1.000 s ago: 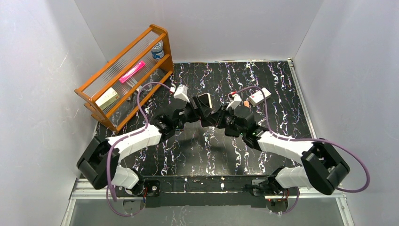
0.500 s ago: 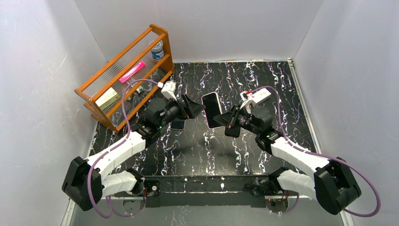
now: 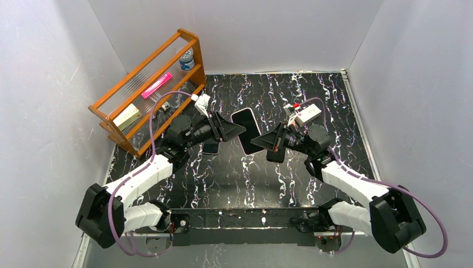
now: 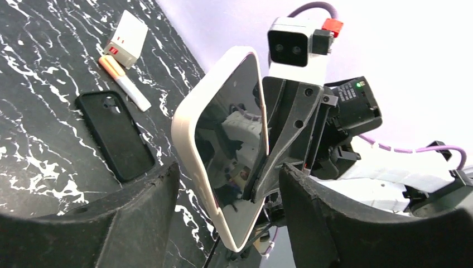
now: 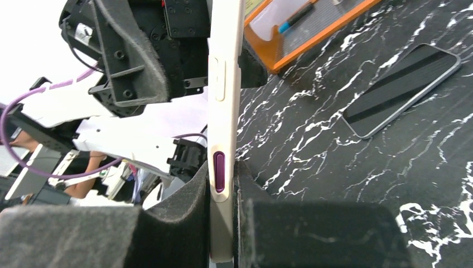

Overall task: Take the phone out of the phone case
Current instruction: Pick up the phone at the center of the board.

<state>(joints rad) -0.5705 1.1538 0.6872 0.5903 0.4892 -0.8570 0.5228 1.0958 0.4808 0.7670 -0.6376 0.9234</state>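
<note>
The phone's screen and cream case (image 4: 241, 192) are held tight together by my right gripper. My left gripper should hold the phone while my right gripper moves to the case's lower corner (image 3: 262, 149).
The phone, in a cream phone case (image 3: 245, 129), hangs in the air above the middle of the table. My right gripper (image 3: 261, 142) is shut on it. In the right wrist view the cream case (image 5: 223, 106) stands edge-on, pinched between the pads, with a purple side button showing. My left gripper (image 3: 233, 130) faces it from the left and is open. In the left wrist view the phone's dark screen (image 4: 228, 151) sits between my left gripper's (image 4: 226, 178) spread jaws, with gaps on both sides, and its lower corner dips between them.
A black phone-sized slab (image 3: 211, 147) lies flat on the table under the left gripper. A marker (image 4: 125, 84) and a small white box (image 4: 125, 39) lie beyond it. An orange wooden rack (image 3: 148, 89) holding small items stands at the back left.
The two grippers drew apart from a tight huddle, and the right kept the phone. The left gripper has since come back up to the phone, which has shifted slightly left.
</note>
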